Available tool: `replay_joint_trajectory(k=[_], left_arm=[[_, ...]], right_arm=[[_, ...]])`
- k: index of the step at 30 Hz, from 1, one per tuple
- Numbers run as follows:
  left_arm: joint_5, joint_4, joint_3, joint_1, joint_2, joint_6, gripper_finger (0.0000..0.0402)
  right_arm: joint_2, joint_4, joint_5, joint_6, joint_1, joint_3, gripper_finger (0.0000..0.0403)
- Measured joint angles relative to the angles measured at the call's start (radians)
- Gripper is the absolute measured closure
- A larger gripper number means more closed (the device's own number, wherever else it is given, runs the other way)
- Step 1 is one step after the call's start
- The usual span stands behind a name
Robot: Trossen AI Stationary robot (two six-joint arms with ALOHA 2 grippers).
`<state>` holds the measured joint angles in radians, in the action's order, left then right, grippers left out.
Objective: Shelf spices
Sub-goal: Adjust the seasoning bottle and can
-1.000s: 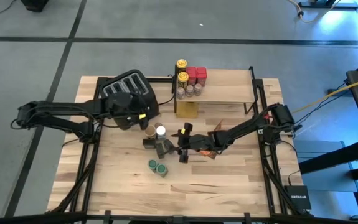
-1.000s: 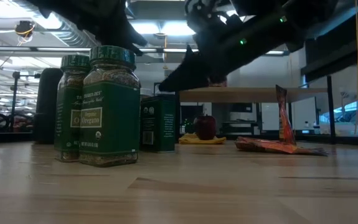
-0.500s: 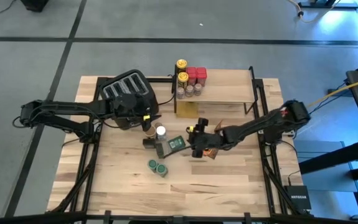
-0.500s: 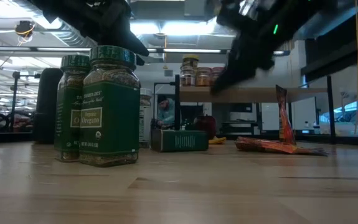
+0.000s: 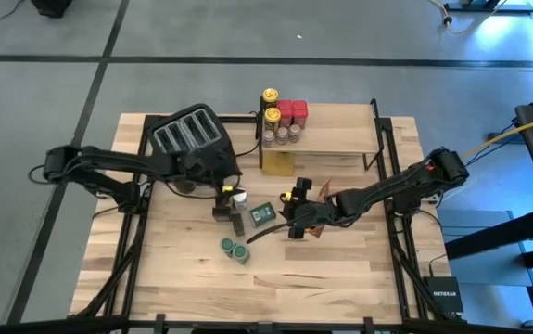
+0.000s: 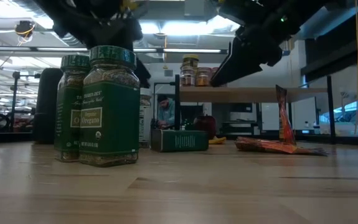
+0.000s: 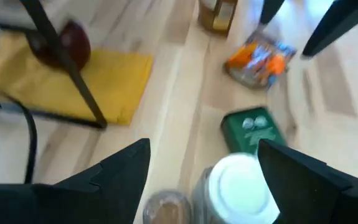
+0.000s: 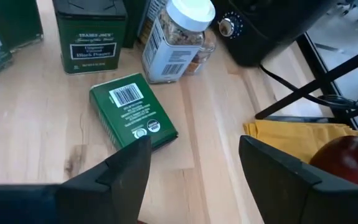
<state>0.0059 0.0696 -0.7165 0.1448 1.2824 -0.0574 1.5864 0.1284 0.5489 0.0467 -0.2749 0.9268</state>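
Observation:
My left gripper has one finger above the white-lidded jar (image 7: 240,186), so it should move toward the shelf and come down over the tan-lidded jar (image 7: 167,210) first.
The shelf (image 5: 326,139) stands at the table's far side and carries yellow-lidded (image 5: 271,96) and red-lidded jars (image 5: 294,111) on its left end. Mid-table a green tin (image 8: 132,112) lies on its side. Beside it stand a white-lidded jar (image 8: 179,37), a tan-lidded jar (image 7: 166,208) and an upright green tin (image 8: 90,34). Two green oregano jars (image 6: 107,106) stand nearer. Foil packets (image 5: 320,227) lie to the right. My left gripper (image 7: 203,149) hangs open just above the white-lidded jar. My right gripper (image 8: 194,146) is open, above the table right of the fallen tin.
A black toaster (image 5: 187,134) sits at the far left, close behind my left arm. Under the shelf lie a yellow cloth (image 8: 297,134) and a red apple (image 8: 347,155). The shelf's thin black legs (image 7: 66,62) stand near both grippers. Bare wood stretches along the near edge (image 5: 275,297).
The green tin has gone from upright to lying on its side. My right gripper has drawn back from it toward the table's right edge and risen. My left gripper has come down from beside the toaster toward the white-lidded jar, tipping further downward.

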Motion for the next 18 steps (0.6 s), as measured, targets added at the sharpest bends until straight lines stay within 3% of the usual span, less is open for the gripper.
replay_joint_trajectory(k=[8,18], left_arm=[[-0.033,0.145,-0.038,-0.008,0.017,-0.068,0.0112],[-0.005,0.052,-0.042,-0.02,0.089,-0.047,0.0112]], right_arm=[[0.0,-0.003,0.001,-0.006,0.0,0.0,0.0153],[0.0,-0.01,0.001,-0.007,0.0,0.0,0.0153]])
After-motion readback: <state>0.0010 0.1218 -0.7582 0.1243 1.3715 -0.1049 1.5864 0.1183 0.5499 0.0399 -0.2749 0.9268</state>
